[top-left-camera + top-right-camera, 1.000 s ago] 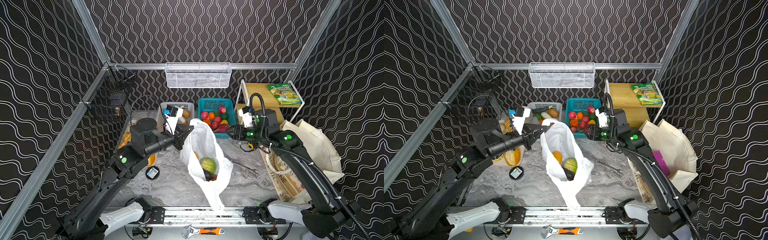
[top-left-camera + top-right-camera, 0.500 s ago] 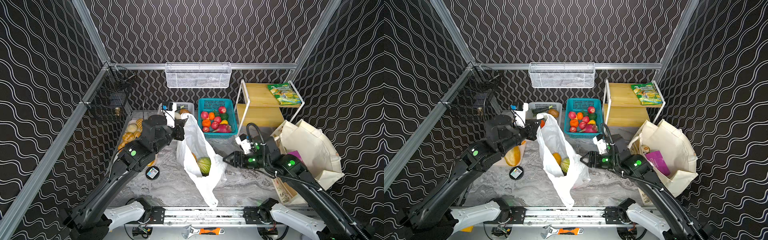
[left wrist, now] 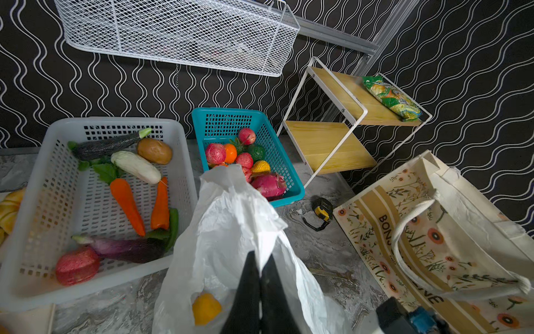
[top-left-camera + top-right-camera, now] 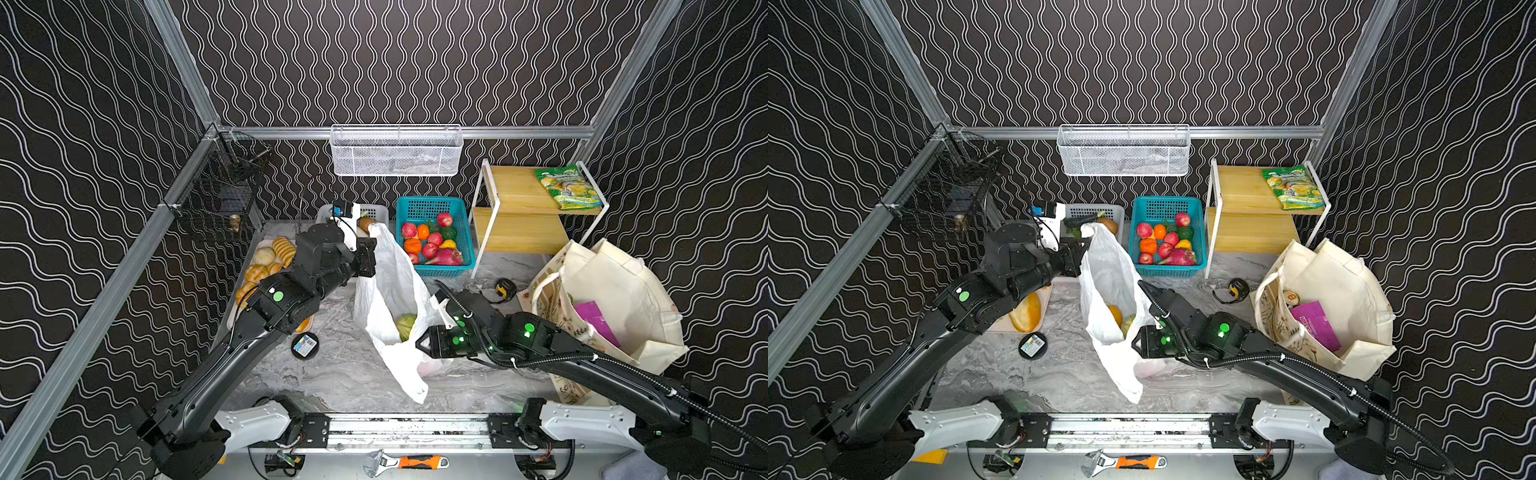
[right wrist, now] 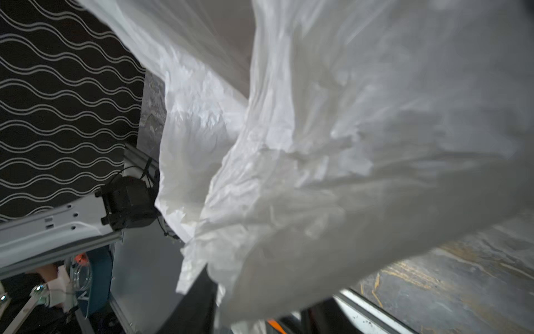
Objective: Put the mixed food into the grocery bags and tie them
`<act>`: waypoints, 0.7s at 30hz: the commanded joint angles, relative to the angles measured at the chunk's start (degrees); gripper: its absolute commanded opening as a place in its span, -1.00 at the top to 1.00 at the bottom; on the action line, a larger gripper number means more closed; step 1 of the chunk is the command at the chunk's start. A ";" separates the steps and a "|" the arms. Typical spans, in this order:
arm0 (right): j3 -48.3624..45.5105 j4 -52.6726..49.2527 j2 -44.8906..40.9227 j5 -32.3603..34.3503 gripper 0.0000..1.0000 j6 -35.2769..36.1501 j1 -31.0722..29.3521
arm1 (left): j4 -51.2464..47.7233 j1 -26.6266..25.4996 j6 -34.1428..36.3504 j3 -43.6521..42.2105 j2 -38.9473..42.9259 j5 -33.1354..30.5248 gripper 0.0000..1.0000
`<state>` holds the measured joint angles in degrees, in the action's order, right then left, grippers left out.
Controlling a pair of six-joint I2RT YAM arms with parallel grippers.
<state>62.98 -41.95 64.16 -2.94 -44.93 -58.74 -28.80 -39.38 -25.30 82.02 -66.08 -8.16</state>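
Note:
I need to open the white plastic bag wide, because the bag's opening slants narrow with its front flap drooping (image 4: 412,385). My right gripper should pull that flap toward the canvas tote (image 4: 628,308).
The white plastic bag (image 4: 395,282) (image 4: 1108,270) stands in mid-table with a green cabbage (image 4: 405,324) and an orange fruit (image 4: 1115,314) inside. My left gripper (image 4: 372,259) (image 3: 261,257) is shut on the bag's upper edge (image 3: 231,231) and holds it up. My right gripper (image 4: 417,345) (image 4: 1133,344) (image 5: 260,292) is pressed into the bag's lower right side. Crinkled plastic (image 5: 346,144) fills the space between its fingers and hides the grip. The cream canvas tote (image 4: 615,299) (image 3: 433,231) slumps at the right with a purple packet (image 4: 598,322) inside.
At the back stand a teal basket (image 4: 432,208) of fruit and a white basket (image 3: 115,121) holding carrots and a purple aubergine (image 3: 127,248). A wooden shelf (image 4: 519,208) carries a green packet (image 4: 567,191). Bread tray (image 4: 266,266), round tin (image 4: 304,345) and tape measure (image 4: 505,288) lie around the bag.
My right gripper left the teal basket, came down and forward to the bag's lower right side, and its jaws narrowed. My left gripper drew the bag's top back toward the white basket.

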 commanded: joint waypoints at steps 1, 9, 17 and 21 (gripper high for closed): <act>2.12 2.44 -1.47 7.85 1.00 1.99 -0.06 | -0.85 0.01 2.32 -0.91 1.86 -0.39 1.00; 7.45 9.66 -6.03 -21.31 1.00 12.34 15.88 | -3.76 0.01 7.60 -5.68 12.14 -5.26 1.00; 9.53 16.77 1.73 -48.84 1.00 9.57 31.50 | -11.75 0.01 13.29 -2.55 11.90 -2.32 1.00; 12.71 9.55 6.78 -37.43 0.88 13.09 33.39 | -10.75 0.04 13.88 -3.70 10.59 2.80 1.00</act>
<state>73.49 -31.18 69.08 -42.83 -34.06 -25.89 -39.31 -39.38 -13.32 78.74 -55.07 -9.45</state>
